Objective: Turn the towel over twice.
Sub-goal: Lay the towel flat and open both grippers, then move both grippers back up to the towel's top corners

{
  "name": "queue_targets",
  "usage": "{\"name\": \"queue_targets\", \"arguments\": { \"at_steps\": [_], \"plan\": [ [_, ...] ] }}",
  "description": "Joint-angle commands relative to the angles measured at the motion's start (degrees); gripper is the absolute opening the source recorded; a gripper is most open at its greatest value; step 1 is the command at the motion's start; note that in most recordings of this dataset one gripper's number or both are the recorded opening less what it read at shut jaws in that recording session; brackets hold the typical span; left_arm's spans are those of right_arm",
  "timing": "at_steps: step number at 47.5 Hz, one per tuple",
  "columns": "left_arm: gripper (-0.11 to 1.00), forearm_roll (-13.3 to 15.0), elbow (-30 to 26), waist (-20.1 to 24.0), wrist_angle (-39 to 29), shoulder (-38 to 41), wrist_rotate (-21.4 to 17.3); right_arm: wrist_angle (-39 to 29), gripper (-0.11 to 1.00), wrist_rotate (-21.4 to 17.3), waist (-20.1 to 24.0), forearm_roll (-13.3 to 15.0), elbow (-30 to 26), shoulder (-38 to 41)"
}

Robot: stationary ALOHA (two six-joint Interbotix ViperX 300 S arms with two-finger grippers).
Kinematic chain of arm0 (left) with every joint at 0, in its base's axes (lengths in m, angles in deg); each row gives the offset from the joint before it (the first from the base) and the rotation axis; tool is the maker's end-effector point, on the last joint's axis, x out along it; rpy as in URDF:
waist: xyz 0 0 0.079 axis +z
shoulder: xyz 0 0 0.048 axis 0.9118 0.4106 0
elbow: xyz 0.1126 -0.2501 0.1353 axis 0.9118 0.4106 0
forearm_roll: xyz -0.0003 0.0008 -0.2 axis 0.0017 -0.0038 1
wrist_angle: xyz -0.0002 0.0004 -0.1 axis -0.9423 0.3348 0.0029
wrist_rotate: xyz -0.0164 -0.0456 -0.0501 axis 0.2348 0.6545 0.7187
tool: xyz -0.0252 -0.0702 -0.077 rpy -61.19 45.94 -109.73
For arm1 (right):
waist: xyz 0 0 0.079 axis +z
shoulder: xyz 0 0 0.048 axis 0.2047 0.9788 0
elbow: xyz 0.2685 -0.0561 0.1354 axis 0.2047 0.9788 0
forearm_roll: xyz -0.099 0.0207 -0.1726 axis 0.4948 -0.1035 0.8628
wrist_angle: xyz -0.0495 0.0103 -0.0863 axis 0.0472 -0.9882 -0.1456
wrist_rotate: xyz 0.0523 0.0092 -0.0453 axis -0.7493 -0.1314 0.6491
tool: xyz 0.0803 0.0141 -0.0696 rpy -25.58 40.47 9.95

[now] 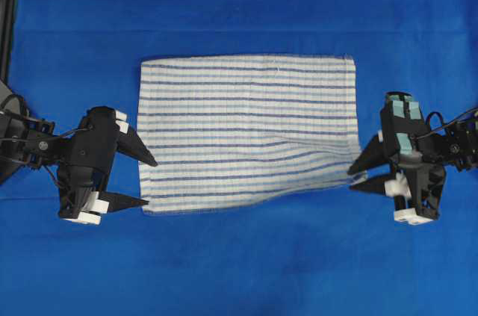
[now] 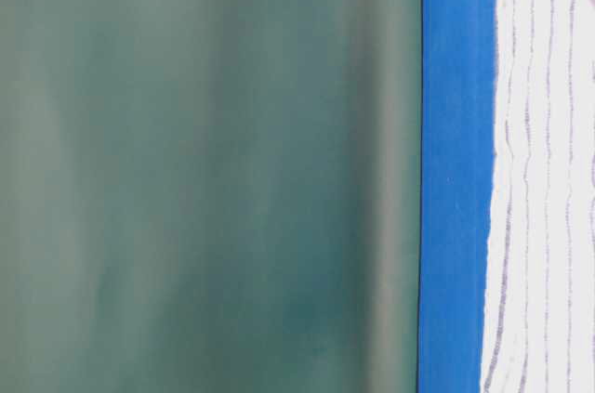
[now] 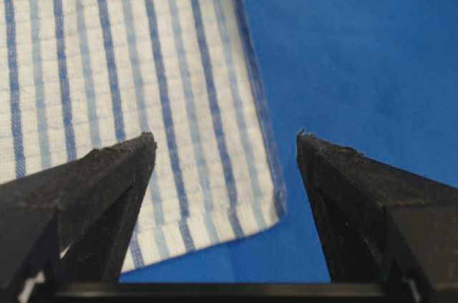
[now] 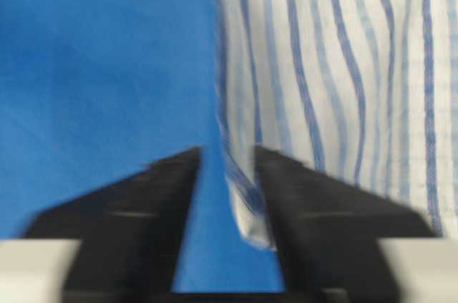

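Note:
The stripes curve in a soft ripple (image 1: 302, 154), but the cloth is thin and soft, so I expect the towel (image 1: 243, 110) to hang nearly flat between my grippers when I pick it up by its far corners.
The towel (image 1: 246, 129), white with thin blue stripes, lies spread mostly flat on the blue table cover, with a slight ripple toward its near right corner. My left gripper (image 1: 151, 181) stands open at the towel's left edge by the near corner. In the left wrist view that corner of the towel (image 3: 107, 52) lies flat between the spread fingers of the gripper (image 3: 225, 138), touching neither. My right gripper (image 1: 350, 181) is at the near right corner with its jaws parted. In the blurred right wrist view the towel (image 4: 343, 52) has its corner hanging loose in the gap of the gripper (image 4: 227, 151), against one finger. The towel's near edge rises off the table toward my right gripper.
A plain blue cloth (image 1: 239, 2) covers the whole table around the towel. A green backdrop (image 2: 204, 170) stands behind the table. A dark upright edge (image 1: 6, 17) runs along the far left.

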Motion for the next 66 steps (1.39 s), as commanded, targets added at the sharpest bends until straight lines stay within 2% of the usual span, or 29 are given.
{"name": "queue_targets", "arguments": {
  "at_steps": [1, 2, 4, 13, 23, 29, 33, 46, 53, 66],
  "plan": [
    [0.74, 0.0, -1.23, -0.18, 0.26, -1.32, -0.18, 0.0, 0.55, 0.26, 0.18, 1.32, -1.85, -0.53],
    [0.74, 0.0, -1.32, -0.09, 0.26, -1.49, -0.26, -0.09, 0.61, 0.26, 0.18, 1.76, -2.11, -0.7],
    [0.74, 0.09, -1.32, 0.26, 0.26, -2.02, -0.26, -0.62, 0.65, 0.26, 0.09, 2.99, -2.55, -1.05],
    [0.74, 0.0, -1.23, 3.08, 0.26, -5.27, -0.53, -2.46, 0.59, 0.26, -3.16, 6.42, -3.34, -4.13],
    [0.74, 0.0, -0.88, 8.35, 0.26, -8.79, -0.7, -2.29, 0.59, 0.26, -10.9, 10.28, -2.29, -8.7],
    [0.74, 0.0, -0.44, 12.48, 0.26, -9.32, -0.88, -2.46, 0.59, 0.26, -16.35, 10.81, -1.76, -9.84],
    [0.74, 0.0, -0.44, 14.41, 0.26, -9.23, -2.37, -2.46, 0.59, 0.26, -19.51, 11.16, -1.76, -9.84],
    [0.74, 0.0, -0.09, 17.49, 0.26, -8.26, -7.38, -2.2, 0.59, 0.35, -23.55, 12.22, -1.49, -8.61],
    [0.74, 0.0, 0.88, 21.88, 0.79, -5.1, -8.35, -0.88, 0.59, 0.26, -26.89, 12.22, -0.88, -5.71],
    [0.74, 0.0, 1.49, 30.41, 5.27, 4.22, -11.16, 6.59, 0.59, 0.35, -34.98, 12.3, -0.18, 5.45]
  ]
}}
